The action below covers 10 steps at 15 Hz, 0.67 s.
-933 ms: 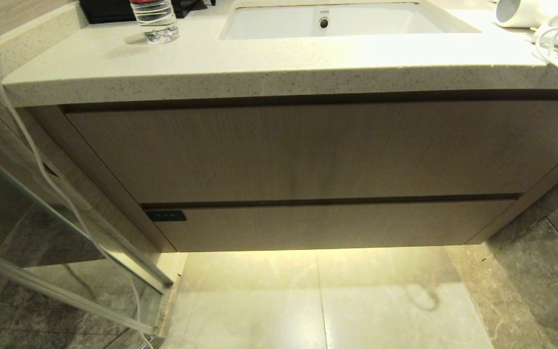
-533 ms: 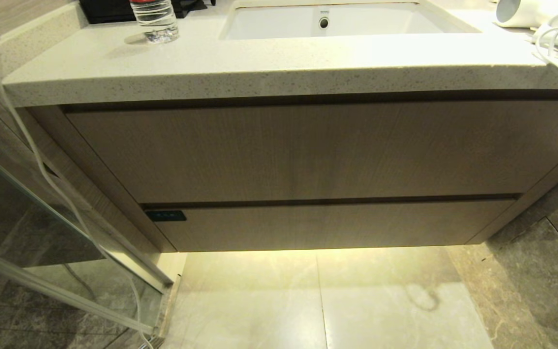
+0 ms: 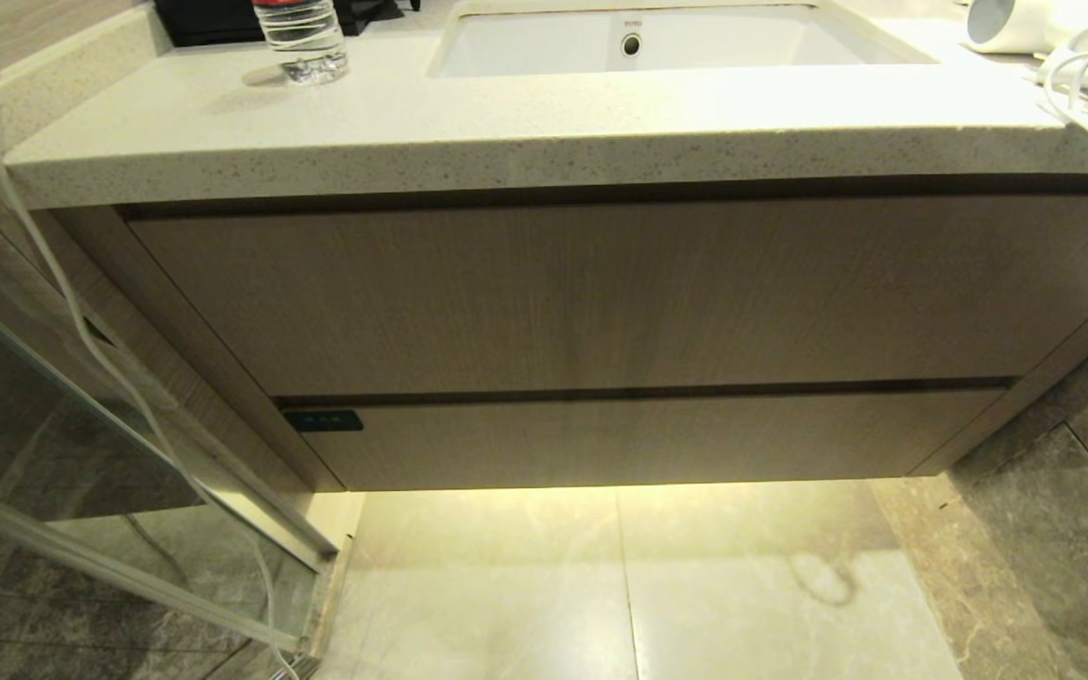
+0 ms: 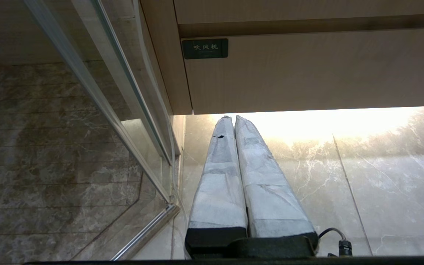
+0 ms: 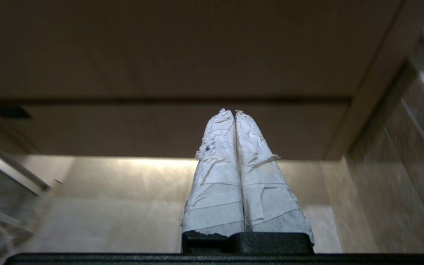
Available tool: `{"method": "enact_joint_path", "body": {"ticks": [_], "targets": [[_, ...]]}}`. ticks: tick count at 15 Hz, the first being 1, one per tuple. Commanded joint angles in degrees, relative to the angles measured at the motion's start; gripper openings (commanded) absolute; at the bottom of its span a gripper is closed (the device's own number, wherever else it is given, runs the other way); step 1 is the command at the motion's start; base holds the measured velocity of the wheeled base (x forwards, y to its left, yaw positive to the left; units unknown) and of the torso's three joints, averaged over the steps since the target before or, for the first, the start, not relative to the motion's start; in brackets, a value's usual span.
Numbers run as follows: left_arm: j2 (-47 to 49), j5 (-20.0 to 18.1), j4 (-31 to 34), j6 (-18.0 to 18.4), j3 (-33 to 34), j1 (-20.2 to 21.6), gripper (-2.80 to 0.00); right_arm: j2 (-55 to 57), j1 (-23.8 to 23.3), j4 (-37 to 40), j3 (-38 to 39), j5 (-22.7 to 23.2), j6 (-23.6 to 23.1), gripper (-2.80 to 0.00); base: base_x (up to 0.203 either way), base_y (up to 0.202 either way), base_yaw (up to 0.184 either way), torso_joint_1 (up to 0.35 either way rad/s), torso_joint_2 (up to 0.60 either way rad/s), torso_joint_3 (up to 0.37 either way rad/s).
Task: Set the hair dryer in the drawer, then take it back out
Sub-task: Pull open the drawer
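The robot's right gripper points straight at the closed drawer's front with its fingers side by side, so it should turn along the drawer's front and open toward the groove.
The white hair dryer lies on the counter's far right corner, its bundled white cord hanging over the edge. The drawer is the low, wide light-wood front under the taller panel, closed, with a small black label at its left end; it also shows as the drawer and the drawer in the wrist views. My left gripper is shut and empty, low above the floor below the label. My right gripper is shut and empty, pointing at the drawer front. Neither arm appears in the head view.
A water bottle stands on the stone countertop at the back left, beside the sink. A glass shower door with a metal frame and a loose white cable stands at the left. Marble floor lies in front of the cabinet.
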Motion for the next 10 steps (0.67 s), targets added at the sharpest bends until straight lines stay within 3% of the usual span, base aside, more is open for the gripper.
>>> {"method": "enact_joint_path", "body": {"ticks": [1,4,6,8,10], "targets": [[0.00,0.00,0.00,-0.01,0.00,0.00,-2.80,12.69,0.18,12.60,-25.56,4.57,1.38,-2.80,0.000,0.000,0.000,0.000,0.00,0.000],[0.00,0.00,0.00,-0.01,0.00,0.00,-2.80,28.36,0.35,36.39,-57.76,14.34,3.66,-2.80,0.000,0.000,0.000,0.000,0.00,0.000],[0.00,0.00,0.00,-0.01,0.00,0.00,-2.80,39.87,0.64,52.58,-72.21,21.92,4.23,-2.80,0.000,0.000,0.000,0.000,0.00,0.000],[0.00,0.00,0.00,-0.01,0.00,0.00,-2.80,46.96,1.37,66.17,-78.76,30.15,2.40,-2.80,0.000,0.000,0.000,0.000,0.00,0.000],[0.00,0.00,0.00,-0.09,0.00,0.00,-2.80,50.68,1.88,70.99,-77.49,37.18,-6.06,-2.80,0.000,0.000,0.000,0.000,0.00,0.000]]}}
